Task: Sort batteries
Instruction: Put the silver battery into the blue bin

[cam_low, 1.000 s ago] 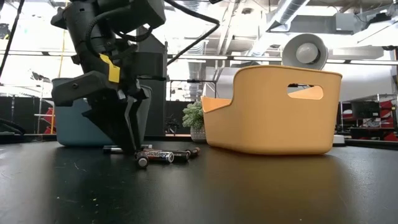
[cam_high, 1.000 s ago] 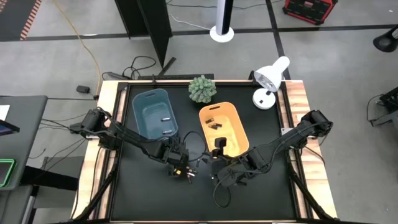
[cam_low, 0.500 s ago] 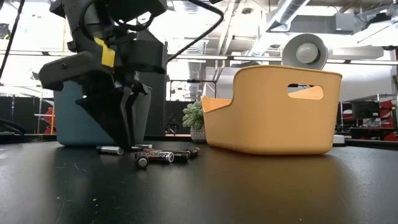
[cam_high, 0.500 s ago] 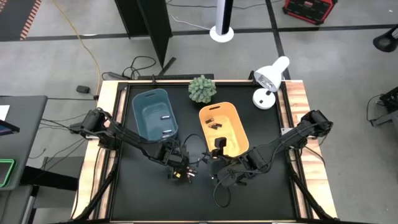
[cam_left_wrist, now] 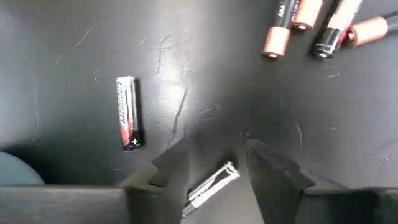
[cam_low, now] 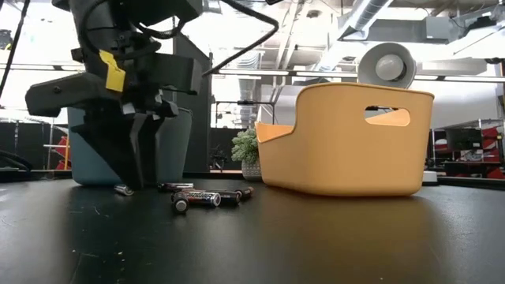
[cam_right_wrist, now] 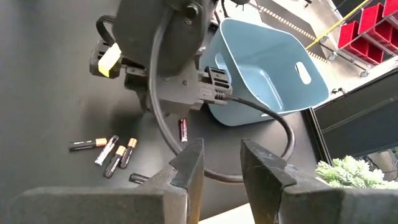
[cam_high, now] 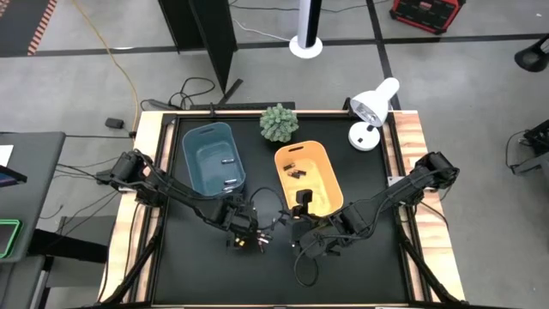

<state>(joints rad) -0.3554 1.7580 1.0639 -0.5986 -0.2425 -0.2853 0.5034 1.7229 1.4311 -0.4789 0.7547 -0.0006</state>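
My left gripper should move back over the battery's middle (cam_left_wrist: 210,191) before closing, because the slanting silvery battery (cam_left_wrist: 227,173) lies too far back under its open fingers.
My left gripper (cam_left_wrist: 214,171) is open, low over the black table in front of the blue bin (cam_high: 213,154). Its fingers stand on either side of a silvery battery (cam_left_wrist: 211,183) that lies flat and slantwise between them, also seen in the low view as a silvery battery (cam_low: 122,189). Another silvery battery with a dark end (cam_left_wrist: 127,112) lies apart. A cluster of dark copper-ended batteries (cam_left_wrist: 311,18) lies on the table (cam_low: 209,196). My right gripper (cam_right_wrist: 222,168) is open and holds nothing, just right of the cluster, below the orange bin (cam_high: 307,176). My left gripper comes from above, pointing down, with one finger (cam_left_wrist: 171,168) on each side of the silvery battery's middle. The battery lies on the table. Whether either finger touches it, I cannot tell.
The blue bin holds two pale batteries (cam_high: 228,163); the orange bin holds dark ones (cam_high: 296,170). A potted plant (cam_high: 279,123) and a white lamp (cam_high: 371,112) stand at the far edge. A black cable (cam_right_wrist: 261,118) from the left arm loops over the table between the grippers.
My left gripper has moved toward the table's left and slightly toward the near edge, away from the battery cluster. The silvery battery below it has slid left with it and turned. The right arm has kept still.
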